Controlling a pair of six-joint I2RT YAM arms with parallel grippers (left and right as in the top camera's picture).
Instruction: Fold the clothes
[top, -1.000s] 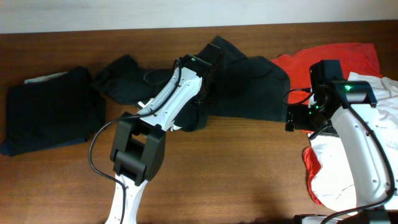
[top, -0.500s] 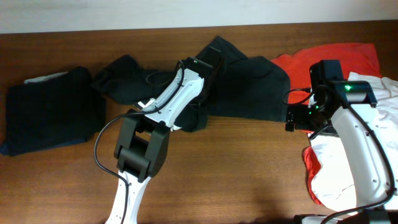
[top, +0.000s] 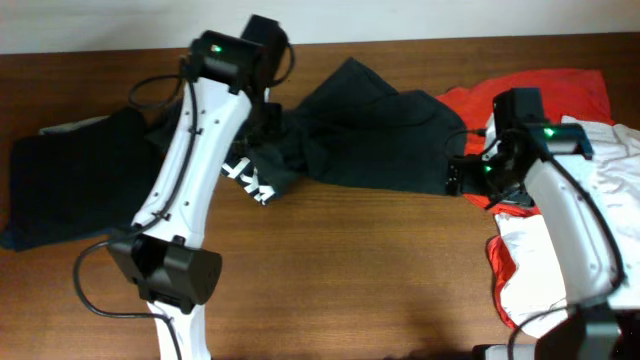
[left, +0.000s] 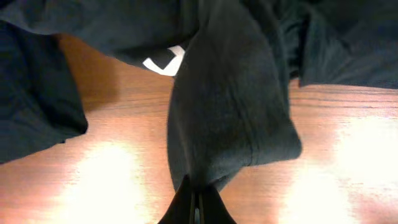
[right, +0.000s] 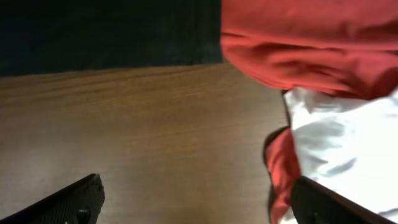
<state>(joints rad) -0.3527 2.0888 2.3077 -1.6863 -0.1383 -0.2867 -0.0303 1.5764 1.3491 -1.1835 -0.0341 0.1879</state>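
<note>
My gripper should expect more big white letters hidden in the black T-shirt (left: 233, 102), because a scrap of white lettering (left: 165, 61) shows beside the T-shirt's raised fold.
The large black T-shirt (top: 385, 135) lies across the back middle of the table, with some white lettering (top: 245, 178) showing at its left end. My left gripper (top: 268, 118) is shut on a fold of this shirt and holds it raised. The left wrist view shows the jaws (left: 198, 198) pinching black fabric (left: 230, 106) above the wood. My right gripper (top: 468, 180) is open and empty beside the shirt's right edge. In the right wrist view its fingers (right: 199, 202) are spread over bare wood, with black fabric (right: 106, 31) beyond.
A red garment (top: 540, 95) and a white garment (top: 560, 260) lie piled at the right, under my right arm. They also show in the right wrist view: red (right: 305, 43), white (right: 348, 137). A folded dark garment (top: 75, 185) lies at the far left.
My left arm has risen and swung left and back, pulling the shirt's left part with it and uncovering the white lettering. My right gripper has shifted slightly left toward the shirt's edge.
</note>
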